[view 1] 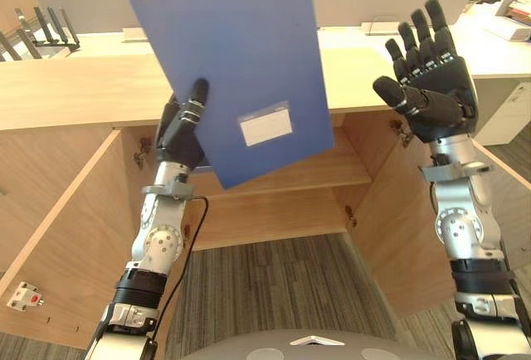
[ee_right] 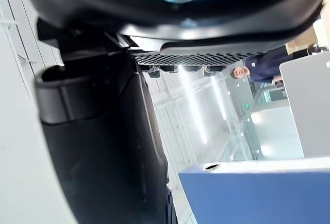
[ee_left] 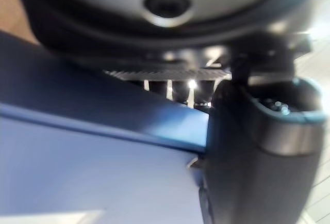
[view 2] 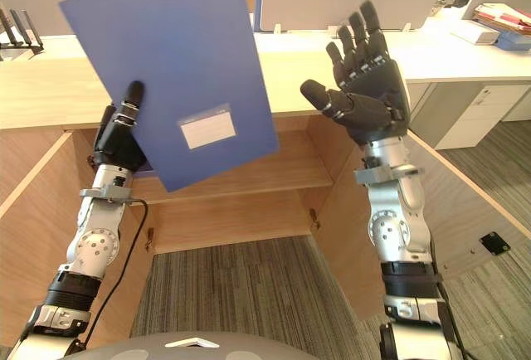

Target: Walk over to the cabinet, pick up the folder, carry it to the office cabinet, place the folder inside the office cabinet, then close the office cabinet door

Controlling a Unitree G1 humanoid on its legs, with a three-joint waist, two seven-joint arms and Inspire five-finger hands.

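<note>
The robot should expect another folder, mostly hidden, to be lying on the shelf behind the raised blue folder (view 1: 241, 70), because a blue sliver (view 1: 203, 168) shows there.
A blue folder (view 1: 236, 61) with a white label is held up in front of me, tilted, its lower edge over the open wooden office cabinet (view 1: 274, 177). My left hand (view 1: 184, 128) is shut on the folder's lower left edge, thumb pressed on the front face; the pinch on the blue folder (ee_left: 93, 146) is close up in the left wrist view. My right hand (view 1: 431, 78) is raised beside the folder, open with fingers straight, apart from it. The folder's edge (ee_right: 258, 193) shows past the right hand in its wrist view.
Both cabinet doors stand open, the left door (view 1: 58, 235) and the right door (view 1: 423, 227), with a shelf (view 2: 241, 173) inside. Beyond the cabinet's wooden top (view 1: 75, 86) stands a white desk (view 2: 465, 49) with stacked papers. A person (ee_right: 263, 64) stands far off.
</note>
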